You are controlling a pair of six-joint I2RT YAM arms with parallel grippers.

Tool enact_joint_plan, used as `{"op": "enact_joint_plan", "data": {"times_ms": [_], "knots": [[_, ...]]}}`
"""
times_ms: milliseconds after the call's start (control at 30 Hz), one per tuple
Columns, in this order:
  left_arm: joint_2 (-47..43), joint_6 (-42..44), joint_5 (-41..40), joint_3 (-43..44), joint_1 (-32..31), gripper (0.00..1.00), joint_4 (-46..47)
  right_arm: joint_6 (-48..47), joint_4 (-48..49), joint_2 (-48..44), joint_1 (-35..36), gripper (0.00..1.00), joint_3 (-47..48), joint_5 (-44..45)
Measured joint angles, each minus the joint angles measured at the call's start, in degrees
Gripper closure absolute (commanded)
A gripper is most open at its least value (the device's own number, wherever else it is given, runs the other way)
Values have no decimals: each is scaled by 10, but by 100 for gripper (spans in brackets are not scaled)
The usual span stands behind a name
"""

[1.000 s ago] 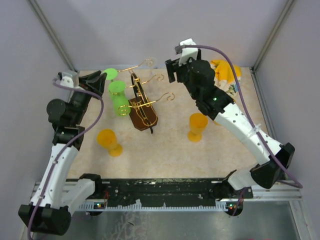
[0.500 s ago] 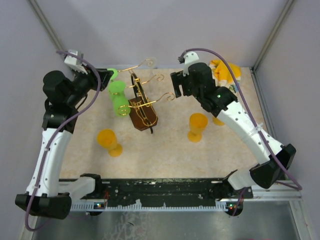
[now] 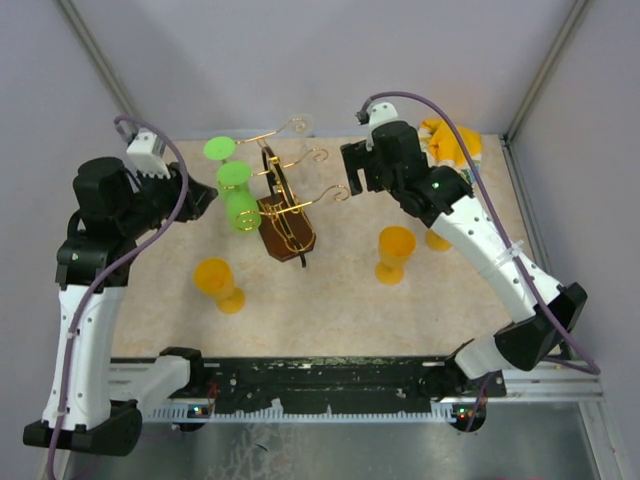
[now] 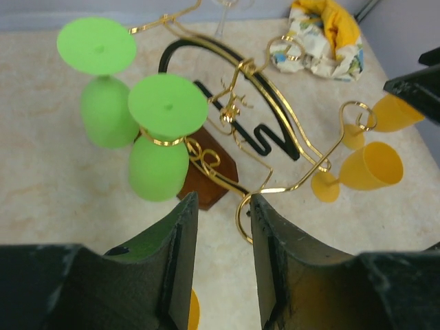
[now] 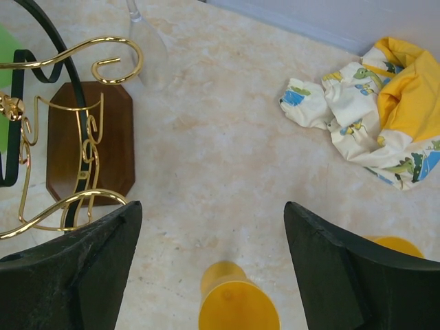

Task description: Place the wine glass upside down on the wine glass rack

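Note:
I can see that the orange goblet (image 3: 219, 285) nearest my left gripper is upright and clear of the rack. I should keep moving toward its rim (image 3: 226, 266) until my open fingers are on both sides of it.
The wine glass rack (image 3: 287, 205), gold wire on a dark brown base, stands at the middle rear; it also shows in the left wrist view (image 4: 275, 130) and the right wrist view (image 5: 75, 144). Two green goblets (image 3: 238, 195) hang upside down on its left arms, the nearer (image 4: 161, 148) and the farther (image 4: 103, 89). My left gripper (image 3: 197, 194) is open and empty, left of them (image 4: 222, 201). My right gripper (image 3: 352, 172) is open wide and empty, right of the rack (image 5: 211, 206), above an upright orange goblet (image 5: 237, 309).
Orange goblets stand on the table at the front left (image 3: 218, 283), right of centre (image 3: 394, 252) and partly behind my right arm (image 3: 437, 241). A crumpled yellow patterned cloth (image 3: 450, 140) lies at the back right. A faint clear glass stem (image 5: 141, 27) shows by the rack's far arm.
My left gripper has drawn back from the green goblets, toward the left and the near side; both goblets stay hanging. My right gripper moved down and a little sideways, then held still.

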Motion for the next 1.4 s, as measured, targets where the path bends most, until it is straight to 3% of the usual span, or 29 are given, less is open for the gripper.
{"op": "enact_joint_plan", "data": {"times_ms": [567,833,1400], "knots": [[-27,-37,-23,-9,0,63,-278,0,-2,10,-7,12,14,13],[-44,-49,-19,-115,0,60,-291,0,1,10,-17,11,14,13],[-33,-75,-43,-214,-16,58,-230,-2,13,14,-24,11,14,10]]}}
